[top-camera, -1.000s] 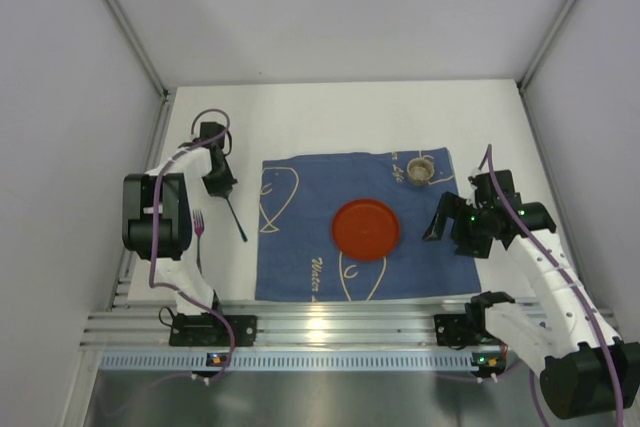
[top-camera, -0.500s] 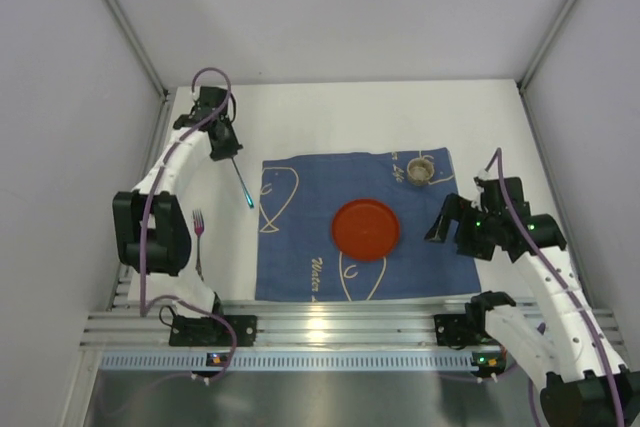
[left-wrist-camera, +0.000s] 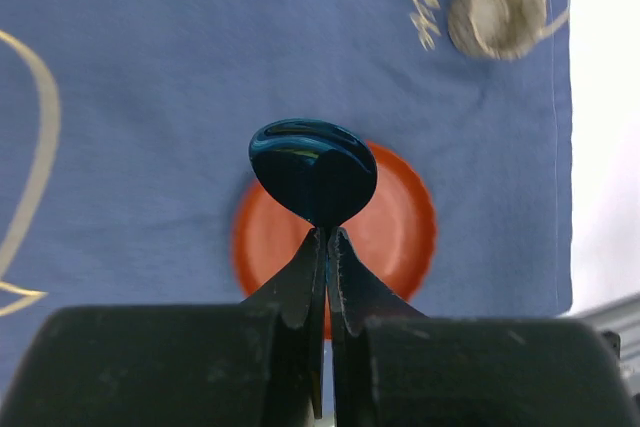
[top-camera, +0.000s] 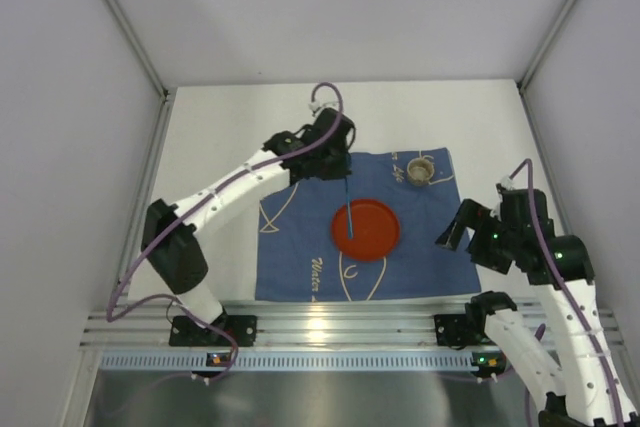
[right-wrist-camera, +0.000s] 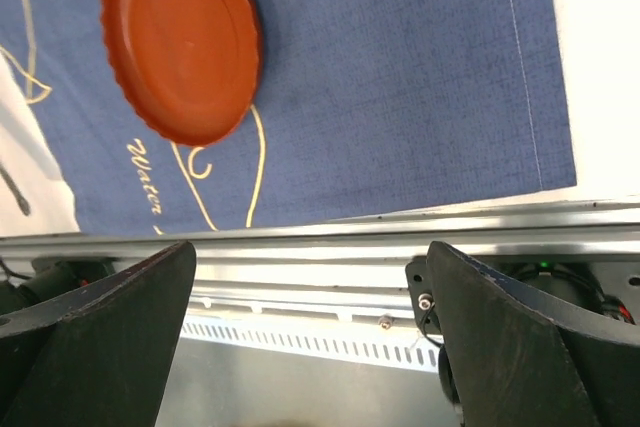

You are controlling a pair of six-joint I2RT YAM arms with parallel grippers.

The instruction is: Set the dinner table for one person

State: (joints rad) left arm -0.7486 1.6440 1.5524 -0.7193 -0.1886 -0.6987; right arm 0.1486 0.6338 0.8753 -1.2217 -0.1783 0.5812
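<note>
My left gripper should keep going past the red plate and let go on the free part of the placemat before the cup, because the spoon's handle (top-camera: 350, 217) points to the near bar.
My left gripper (top-camera: 337, 165) is shut on the handle of a dark blue spoon (top-camera: 346, 203) and holds it in the air over the red plate (top-camera: 366, 229). In the left wrist view the spoon's bowl (left-wrist-camera: 312, 172) sticks out beyond the closed fingertips of the left gripper (left-wrist-camera: 327, 234), with the plate (left-wrist-camera: 400, 232) below. The plate lies in the middle of the blue placemat (top-camera: 300, 247) on the white dinner table (top-camera: 220, 147). My right gripper (top-camera: 455, 232) is open and empty, just off the placemat's right edge. In the right wrist view it (right-wrist-camera: 310, 247) hangs over the front rail.
A small beige cup (top-camera: 421, 170) stands on the placemat's far right corner and also shows in the left wrist view (left-wrist-camera: 500, 9). A metal rail (top-camera: 320, 327) runs along the near edge. Grey walls enclose the table on three sides.
My left arm has swung from the table's far left over to the plate, carrying the spoon. My right arm has risen a little.
</note>
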